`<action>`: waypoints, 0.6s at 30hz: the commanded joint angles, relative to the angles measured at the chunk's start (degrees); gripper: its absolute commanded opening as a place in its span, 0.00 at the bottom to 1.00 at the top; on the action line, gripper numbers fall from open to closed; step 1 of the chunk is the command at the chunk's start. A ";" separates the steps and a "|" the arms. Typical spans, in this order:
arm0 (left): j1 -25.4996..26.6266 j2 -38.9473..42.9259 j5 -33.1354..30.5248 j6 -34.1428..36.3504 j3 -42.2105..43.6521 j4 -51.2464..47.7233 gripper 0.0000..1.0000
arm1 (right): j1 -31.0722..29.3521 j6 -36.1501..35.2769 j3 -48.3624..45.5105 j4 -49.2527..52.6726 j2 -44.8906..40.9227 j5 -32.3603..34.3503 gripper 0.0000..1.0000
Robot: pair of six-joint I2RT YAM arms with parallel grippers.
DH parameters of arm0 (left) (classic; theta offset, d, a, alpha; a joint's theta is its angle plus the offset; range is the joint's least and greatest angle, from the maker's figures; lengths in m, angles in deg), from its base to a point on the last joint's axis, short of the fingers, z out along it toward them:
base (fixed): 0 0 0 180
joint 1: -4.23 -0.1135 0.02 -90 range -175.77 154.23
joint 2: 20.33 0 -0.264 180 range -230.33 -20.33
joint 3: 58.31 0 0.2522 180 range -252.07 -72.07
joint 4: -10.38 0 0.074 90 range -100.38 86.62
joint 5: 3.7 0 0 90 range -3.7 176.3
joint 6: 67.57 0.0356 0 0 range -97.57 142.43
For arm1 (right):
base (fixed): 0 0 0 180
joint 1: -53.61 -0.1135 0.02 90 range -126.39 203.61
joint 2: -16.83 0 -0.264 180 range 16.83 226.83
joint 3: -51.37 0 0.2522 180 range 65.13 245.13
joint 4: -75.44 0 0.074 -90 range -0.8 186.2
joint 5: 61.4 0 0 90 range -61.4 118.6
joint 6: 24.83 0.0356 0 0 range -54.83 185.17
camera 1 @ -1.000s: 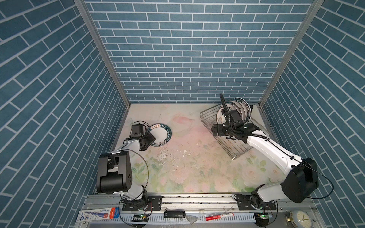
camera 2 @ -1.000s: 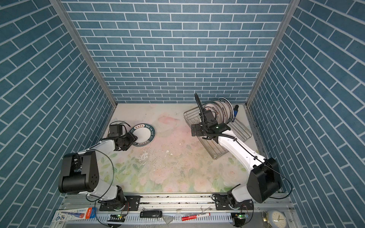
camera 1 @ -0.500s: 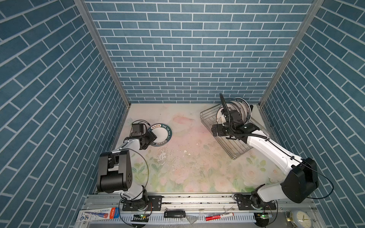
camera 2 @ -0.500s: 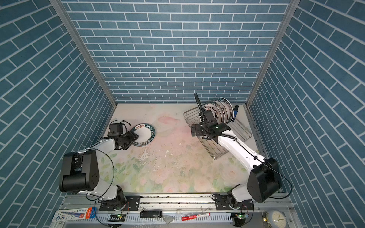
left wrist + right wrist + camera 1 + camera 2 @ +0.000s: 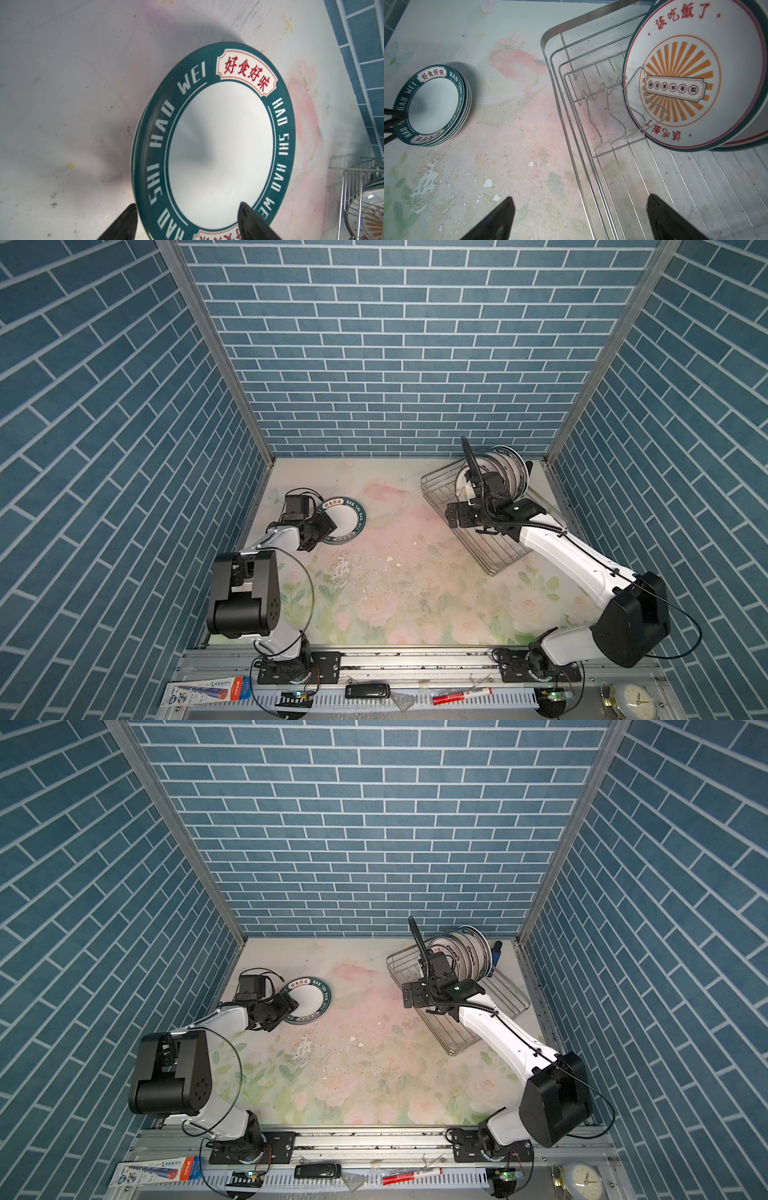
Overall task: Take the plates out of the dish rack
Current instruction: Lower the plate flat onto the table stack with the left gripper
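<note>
The sunburst plate (image 5: pixel 678 86) stands on edge with open rack in front of it, so I keep moving my right gripper in until its fingers are on either side of that plate's near rim (image 5: pixel 746 120).
A stack of teal-banded plates (image 5: pixel 351 517) (image 5: pixel 312 997) (image 5: pixel 220 145) (image 5: pixel 433 104) lies flat on the table at the left. My left gripper (image 5: pixel 323 526) (image 5: pixel 289 1006) (image 5: pixel 187 216) is open at the stack's near rim, one finger outside the rim and one over the top plate's well, gripping nothing. Several plates (image 5: pixel 500 472) (image 5: pixel 463 955) stand on edge at the far end of the dish rack (image 5: pixel 498 560) (image 5: pixel 457 1042) (image 5: pixel 571 116); the front one shows an orange sunburst (image 5: pixel 679 83). My right gripper (image 5: pixel 454 516) (image 5: pixel 409 997) (image 5: pixel 580 198) hangs open and empty over the rack's left edge.
A blue handle (image 5: pixel 495 957) stands behind the rack by the back right corner. Blue tiled walls close in three sides. On the front rail lie a toothpaste box (image 5: pixel 208 693), a black device (image 5: pixel 368 691), a red marker (image 5: pixel 461 696) and a clock (image 5: pixel 633 699).
My left gripper's jaws have spread wider around the stack's rim. The stack has shifted slightly to the right and back, and the right arm has not moved.
</note>
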 commanded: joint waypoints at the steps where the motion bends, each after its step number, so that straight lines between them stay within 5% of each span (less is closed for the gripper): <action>1: 0.26 1.92 -2.23 0.88 -0.16 -2.41 0.79 | 0.85 -3.47 0.56 1.86 0.34 4.09 0.99; 9: 0.26 7.51 -5.20 1.15 1.65 -2.80 0.83 | 7.90 -6.43 2.98 0.24 0.70 1.49 0.99; 11: 0.26 8.87 -5.00 1.27 2.19 -2.27 0.99 | 9.63 -7.99 3.95 -0.41 2.08 1.07 0.99; 18: 0.26 10.19 -2.66 1.24 3.32 0.65 0.99 | 11.87 -11.12 8.43 -2.40 8.01 2.10 0.98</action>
